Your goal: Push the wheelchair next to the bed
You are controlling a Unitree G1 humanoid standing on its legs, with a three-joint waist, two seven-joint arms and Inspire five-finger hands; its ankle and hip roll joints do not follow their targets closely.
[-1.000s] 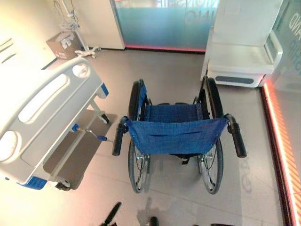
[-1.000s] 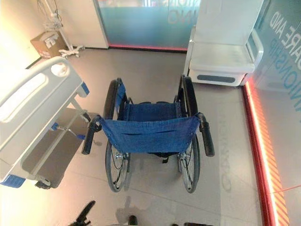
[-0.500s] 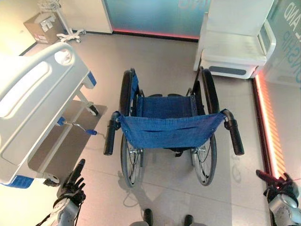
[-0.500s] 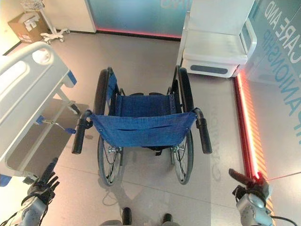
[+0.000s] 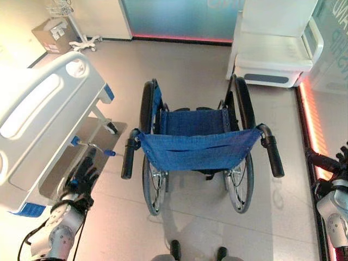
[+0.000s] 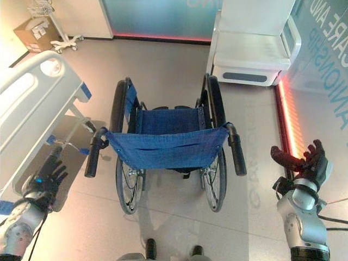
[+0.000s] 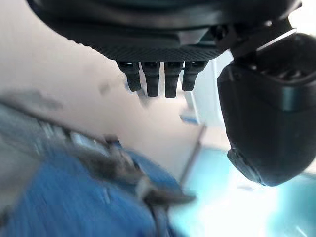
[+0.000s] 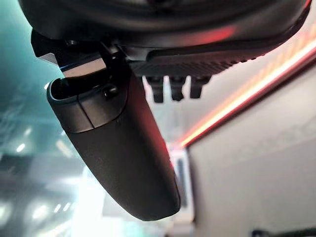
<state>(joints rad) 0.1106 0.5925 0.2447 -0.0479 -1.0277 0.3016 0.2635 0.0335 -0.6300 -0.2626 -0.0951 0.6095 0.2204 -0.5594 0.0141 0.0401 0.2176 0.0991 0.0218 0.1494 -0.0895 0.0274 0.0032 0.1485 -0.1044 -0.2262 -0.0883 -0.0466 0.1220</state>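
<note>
I expect the wheelchair (image 5: 198, 148) to stay unfolded and roll along freely when I push it, because the blue fabric seat (image 5: 193, 122) is spread flat between the wheels.
A wheelchair (image 5: 198, 149) with a blue fabric seat and back stands in the middle of the floor, its back toward me. Its two black push handles (image 5: 128, 159) (image 5: 273, 156) stick out on either side. The white hospital bed (image 5: 38, 117) stands to its left, its foot end level with the chair. My left hand (image 5: 82, 176) is raised low at the left, open, short of the left handle. My right hand (image 6: 304, 163) is up at the right, open with fingers spread, apart from the right handle. Both hands hold nothing.
A white chair-like unit (image 5: 277, 57) stands ahead at the right, just beyond the wheelchair. A glowing red strip (image 5: 312, 119) runs along the right wall's foot. A cardboard box (image 5: 51, 35) and a wheeled stand (image 5: 81, 38) sit at the far left.
Both hands have risen into view and moved forward toward the push handles. The camera has shifted slightly.
</note>
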